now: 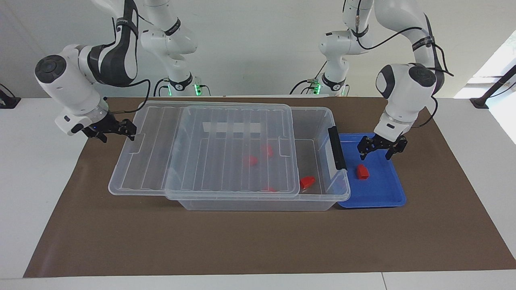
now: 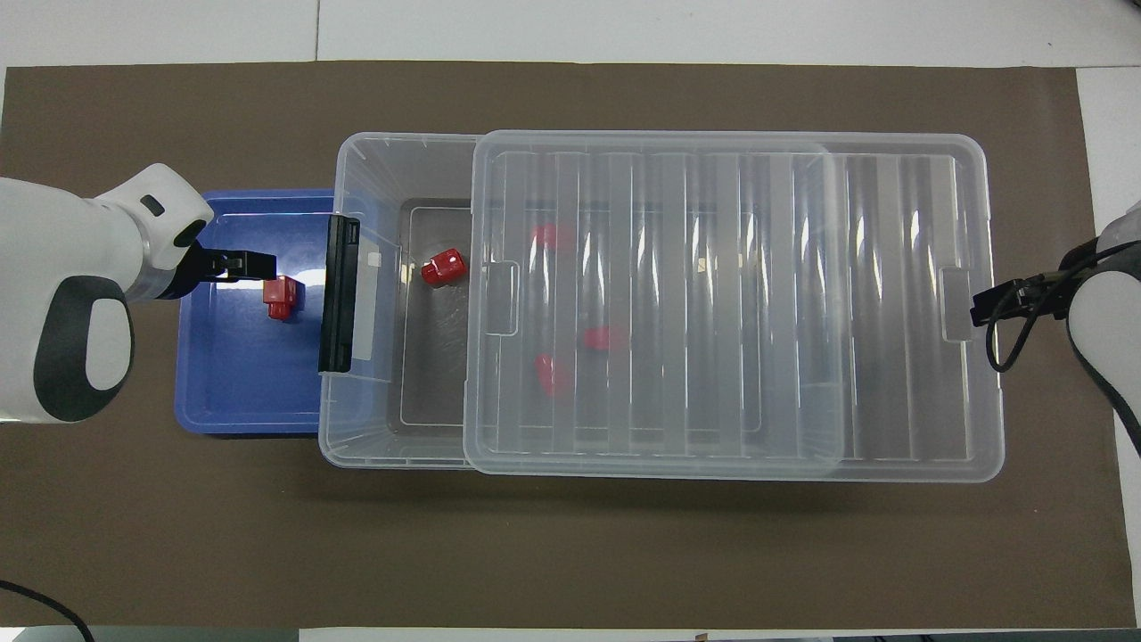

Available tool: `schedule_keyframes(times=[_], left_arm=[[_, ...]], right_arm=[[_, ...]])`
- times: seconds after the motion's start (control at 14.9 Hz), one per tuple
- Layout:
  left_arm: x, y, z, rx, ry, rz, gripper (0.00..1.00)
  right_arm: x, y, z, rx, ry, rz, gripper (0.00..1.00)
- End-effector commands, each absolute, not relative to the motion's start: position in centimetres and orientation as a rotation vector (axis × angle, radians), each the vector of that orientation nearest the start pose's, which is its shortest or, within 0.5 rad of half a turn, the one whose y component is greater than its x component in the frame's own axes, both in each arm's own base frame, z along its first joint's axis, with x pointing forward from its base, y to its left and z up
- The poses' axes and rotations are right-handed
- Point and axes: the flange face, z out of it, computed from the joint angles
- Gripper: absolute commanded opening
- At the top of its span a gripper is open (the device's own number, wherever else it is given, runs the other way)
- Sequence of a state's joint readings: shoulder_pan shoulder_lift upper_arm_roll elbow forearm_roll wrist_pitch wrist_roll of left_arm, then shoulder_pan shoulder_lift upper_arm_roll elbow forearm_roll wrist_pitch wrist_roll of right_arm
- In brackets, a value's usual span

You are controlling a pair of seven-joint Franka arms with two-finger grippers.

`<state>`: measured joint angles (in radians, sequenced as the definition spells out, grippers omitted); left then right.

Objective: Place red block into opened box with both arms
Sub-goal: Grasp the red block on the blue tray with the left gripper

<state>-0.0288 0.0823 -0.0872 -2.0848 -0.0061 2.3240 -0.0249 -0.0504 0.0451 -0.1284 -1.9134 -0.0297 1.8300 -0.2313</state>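
My gripper will slide the lid [image 2: 658, 305] farther when I pull, while the box stays in place, because the lid lies flat across the box's rim, overhanging it [image 2: 920, 310].
The red block [image 1: 362, 172] [image 2: 281, 297] lies in a shallow blue tray [image 1: 383, 193] [image 2: 232, 383] at the left arm's end of the box. My left gripper [image 1: 379, 148] [image 2: 242, 265] hangs open just above the tray, beside the block, holding nothing. The clear box [image 1: 258, 204] [image 2: 361, 401] is uncovered at its tray end. Its ribbed lid [image 1: 225, 149] [image 2: 731, 303] overhangs the end toward the right arm. My right gripper [image 1: 121, 131] [image 2: 979, 308] is open at the lid's end edge there.
Several red blocks lie in the box, one [image 1: 307, 182] [image 2: 443, 267] in the uncovered part, the others under the lid. A black latch handle [image 1: 337, 147] [image 2: 339, 294] stands on the box wall by the tray. The two white columns at the back are my arms' own bases and lower links.
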Motion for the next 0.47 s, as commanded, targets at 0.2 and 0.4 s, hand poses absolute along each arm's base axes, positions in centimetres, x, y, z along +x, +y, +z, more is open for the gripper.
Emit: schedule_keyframes(times=[0.2,0.4], left_arm=[[57.8,-7.4,34.0,-3.162,0.157,-0.294,1.00],[56.1,-7.4,31.4,-3.164,0.164,-0.224,1.00]], right_arm=[[53.9,-12.5,46.2,-3.158,-0.145,0.175,1.00],[53.7,-13.7,46.3,-3.157,-0.155,0.175,1.00]])
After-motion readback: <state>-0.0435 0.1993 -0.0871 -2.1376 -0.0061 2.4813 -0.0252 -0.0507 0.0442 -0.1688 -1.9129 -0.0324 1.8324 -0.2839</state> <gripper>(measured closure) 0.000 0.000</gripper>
